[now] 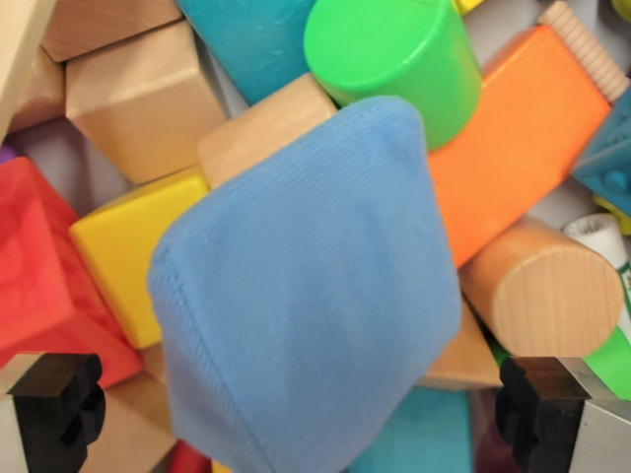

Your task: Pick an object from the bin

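The bean bag's broad cloth side (330, 251) sags softly between seamed edges, so the light blue bean bag (311, 286) will fold into a deep crease when I pick it up.
A light blue cloth bean bag (306, 296) fills the middle of the wrist view, lying on top of a heap of blocks in the bin. My gripper (301, 414) is open, its two black fingertips (54, 399) at the bottom corners, one on each side of the bag's lower end. The pads do not touch the cloth. Around the bag lie a yellow block (123, 246), a red block (39, 266), a green cylinder (394, 54) and an orange block (518, 138).
Plain wooden blocks (138, 99) crowd the upper left, a wooden cylinder (542, 286) lies at the right, and a teal piece (251, 39) sits at the top. A blue studded brick (606, 168) shows at the right edge. The pieces are packed tight.
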